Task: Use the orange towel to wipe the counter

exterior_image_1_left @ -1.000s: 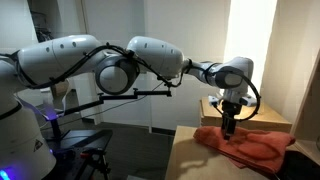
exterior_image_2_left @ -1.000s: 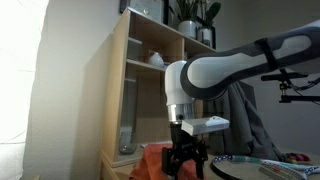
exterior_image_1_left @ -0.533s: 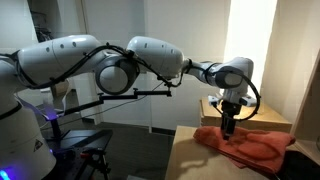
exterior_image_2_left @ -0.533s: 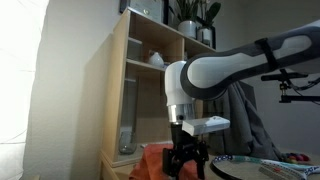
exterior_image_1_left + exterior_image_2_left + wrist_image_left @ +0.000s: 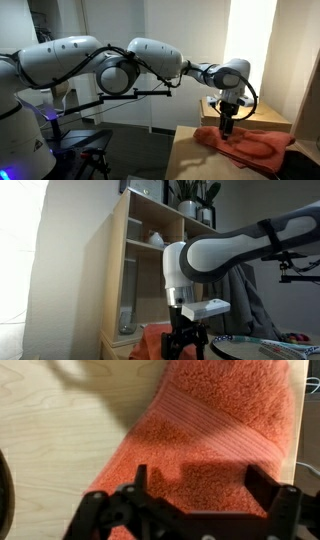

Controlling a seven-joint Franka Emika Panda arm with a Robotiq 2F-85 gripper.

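Note:
My gripper should move farther over the cloth (image 5: 187, 490) and go down to pinch a fold before wiping, because its open fingers are hovering near the orange towel's slanted edge (image 5: 122, 448).
The orange towel (image 5: 247, 146) lies rumpled on the pale wood counter (image 5: 192, 158). It also shows in an exterior view (image 5: 155, 340) and fills much of the wrist view (image 5: 215, 435). My gripper (image 5: 227, 131) points straight down at the towel's near end. In the wrist view the gripper (image 5: 200, 480) is open, its two black fingers spread wide just above the cloth, holding nothing. The counter (image 5: 60, 440) shows partly bare beside the towel.
A light wooden box (image 5: 240, 112) stands behind the towel. A tall wooden shelf unit (image 5: 150, 260) with plants on top rises behind the arm. A tennis racket (image 5: 245, 345) lies beside the towel. A chair (image 5: 85, 145) stands off the counter's end.
The gripper has shifted very slightly; the towel lies as before.

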